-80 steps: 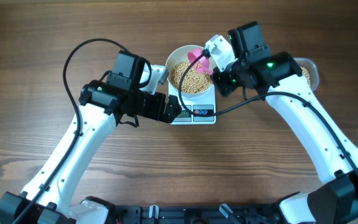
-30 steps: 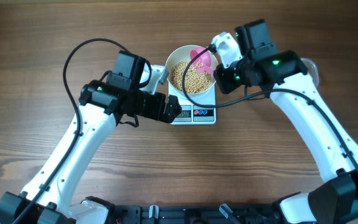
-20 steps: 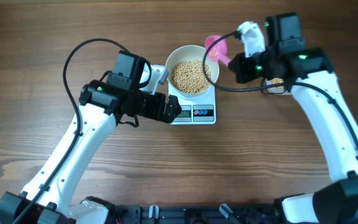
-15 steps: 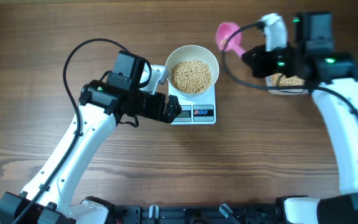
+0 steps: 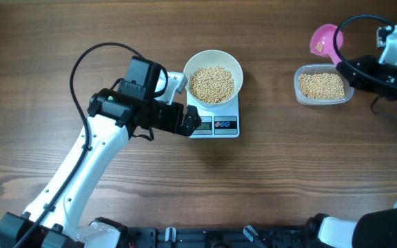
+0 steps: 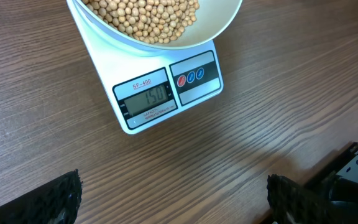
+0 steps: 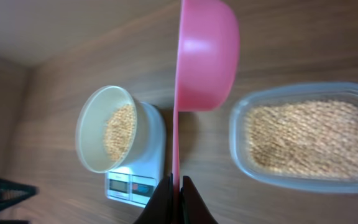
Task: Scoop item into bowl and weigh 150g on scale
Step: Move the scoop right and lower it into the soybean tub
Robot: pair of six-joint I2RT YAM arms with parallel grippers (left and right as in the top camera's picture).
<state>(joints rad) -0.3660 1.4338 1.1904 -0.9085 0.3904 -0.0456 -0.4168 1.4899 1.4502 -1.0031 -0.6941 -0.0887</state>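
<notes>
The scale's display [image 6: 146, 99] shows 150 and there are still beans in the pink scoop, so next my right gripper puts the scoop down in the clear container [image 5: 322, 86].
The white bowl [image 5: 214, 76] stands on the scale [image 5: 217, 126], holding a heap of tan beans [image 5: 211, 84]. In the left wrist view the scale [image 6: 166, 93] shows 150 on its display below the bowl [image 6: 219, 22]. My left gripper [image 5: 188, 122] is open at the scale's front left corner, with only bare wood between its fingers [image 6: 61, 199]. My right gripper [image 5: 348, 64] is shut on the handle of a pink scoop [image 5: 324, 39], held up just behind the clear container. In the right wrist view the scoop [image 7: 207, 56] stands on edge above the gripper [image 7: 178, 186].
A clear plastic container [image 5: 322, 85] of beans sits on the wooden table at the right, well away from the scale; it also shows in the right wrist view [image 7: 309, 140]. The left arm's black cable [image 5: 88, 58] loops over the table.
My right arm has swung the pink scoop away from the bowl to the right, to just behind the clear container. The left arm, bowl and scale have not moved.
</notes>
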